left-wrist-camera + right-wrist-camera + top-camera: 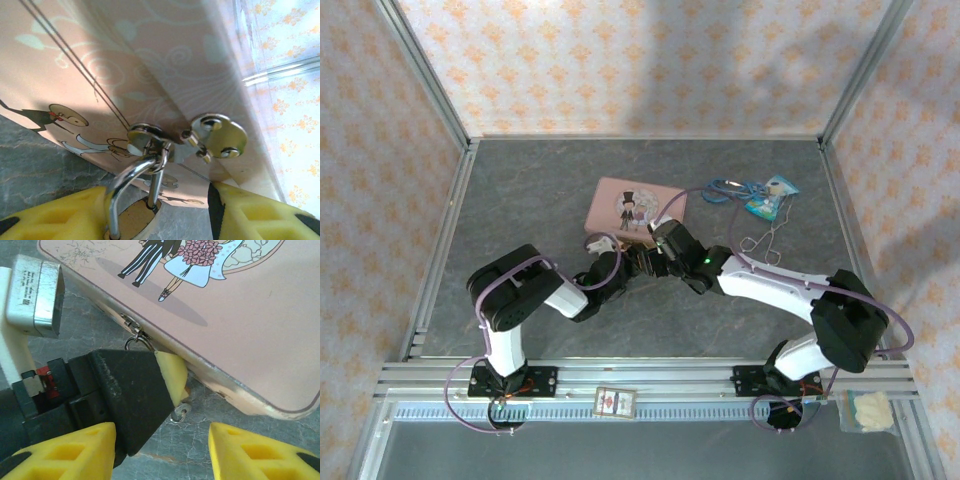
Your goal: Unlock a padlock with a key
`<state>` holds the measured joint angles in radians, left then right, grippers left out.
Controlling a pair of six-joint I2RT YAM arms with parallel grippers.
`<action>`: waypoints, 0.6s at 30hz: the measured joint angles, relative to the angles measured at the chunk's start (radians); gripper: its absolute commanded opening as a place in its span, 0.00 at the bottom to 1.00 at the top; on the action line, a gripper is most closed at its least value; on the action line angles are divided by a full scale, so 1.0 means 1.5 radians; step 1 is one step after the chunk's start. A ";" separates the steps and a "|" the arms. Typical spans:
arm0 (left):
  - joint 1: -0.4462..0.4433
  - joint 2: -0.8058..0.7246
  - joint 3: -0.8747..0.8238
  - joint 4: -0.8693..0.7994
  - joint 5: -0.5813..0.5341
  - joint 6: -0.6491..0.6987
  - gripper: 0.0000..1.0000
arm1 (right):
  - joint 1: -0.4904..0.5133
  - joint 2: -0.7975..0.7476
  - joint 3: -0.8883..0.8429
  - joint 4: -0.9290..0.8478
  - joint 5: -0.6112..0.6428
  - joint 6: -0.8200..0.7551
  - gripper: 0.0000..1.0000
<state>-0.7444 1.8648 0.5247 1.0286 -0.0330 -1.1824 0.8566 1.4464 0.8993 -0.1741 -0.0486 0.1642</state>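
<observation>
The padlock [134,218] hangs loose from the hasp, its key below my left gripper, so next my left gripper steadies the padlock while my right gripper takes the key [180,413].
The brass padlock [132,217] hangs by its silver shackle [127,175] from the hasp [145,137] on the front edge of the pink tin [635,205]. My left gripper [160,212] straddles it. The lock rests against the left finger, and a clear gap separates it from the right finger [250,215]. In the right wrist view a small silvery key [181,411] with a ring pokes out below the left gripper's yellow fingertip [172,377], which hides the padlock. I cannot tell whether the key sits in the lock. My right gripper [161,445] is open just short of the key, holding nothing.
Both grippers meet at the tin's near edge [642,262]. A blue cord with a teal packet [760,195] and a thin whitish string [770,235] lie to the back right. Patterned walls on metal frames enclose the grey table [520,200]. A small card [615,402] sits on the front rail.
</observation>
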 measured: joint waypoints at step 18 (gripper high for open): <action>0.004 0.072 -0.002 0.132 0.003 -0.010 0.00 | -0.016 0.000 -0.035 0.033 -0.030 0.001 0.47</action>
<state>-0.7383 1.9724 0.5220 1.2266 -0.0292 -1.1976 0.8322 1.4464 0.8467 -0.1249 -0.0933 0.1650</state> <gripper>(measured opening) 0.050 0.474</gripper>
